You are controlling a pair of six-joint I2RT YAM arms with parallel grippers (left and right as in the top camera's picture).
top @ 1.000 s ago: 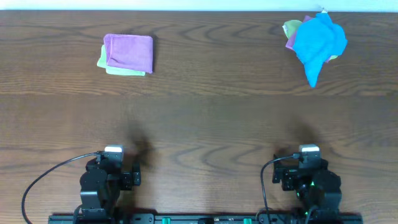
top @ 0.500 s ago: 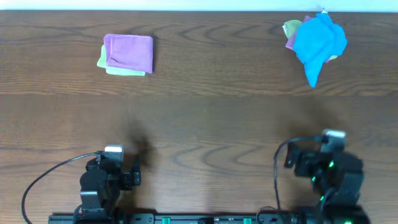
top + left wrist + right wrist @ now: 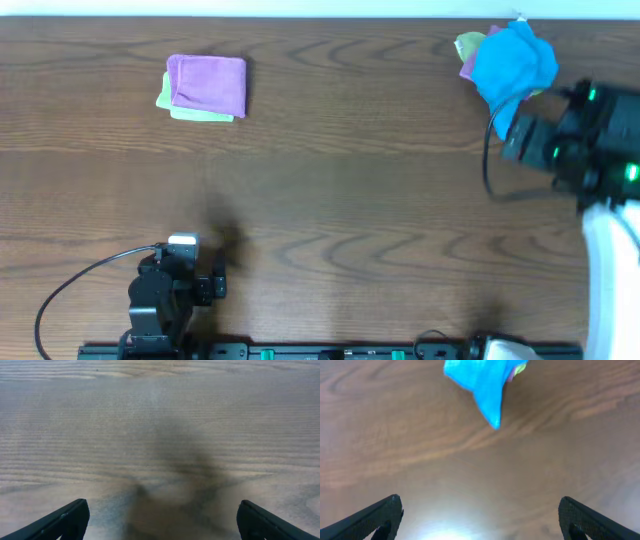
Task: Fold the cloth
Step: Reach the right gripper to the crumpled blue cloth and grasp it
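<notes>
The robot's open right gripper should continue, with the sky-blue cloth (image 3: pixel 517 52) on top of the other cloths, to a spot (image 3: pixel 512 80) well inside that cloth's left edge and close there.
The sky-blue cloth (image 3: pixel 514 66) lies crumpled at the far right of the table, one corner pointing toward the front. It lies on top of other cloths. In the right wrist view the cloth (image 3: pixel 484 382) is at the top centre, ahead of my fingers. My right gripper (image 3: pixel 517 140) is open and empty, just in front of the cloth's pointed corner; its fingertips (image 3: pixel 480 512) are wide apart above bare wood. My left gripper (image 3: pixel 182 272) is open and empty at the front left, over bare table (image 3: pixel 160 517).
A folded purple cloth (image 3: pixel 208 83) rests on a yellow-green cloth (image 3: pixel 197 113) at the far left. A yellow-green cloth (image 3: pixel 468 44) and a purple cloth (image 3: pixel 466 68) stick out from under the blue cloth. The table's far edge runs just behind them.
My right arm has risen from its rest position at the front right and swung out to the far right, close to the blue cloth. The left arm has not moved.
</notes>
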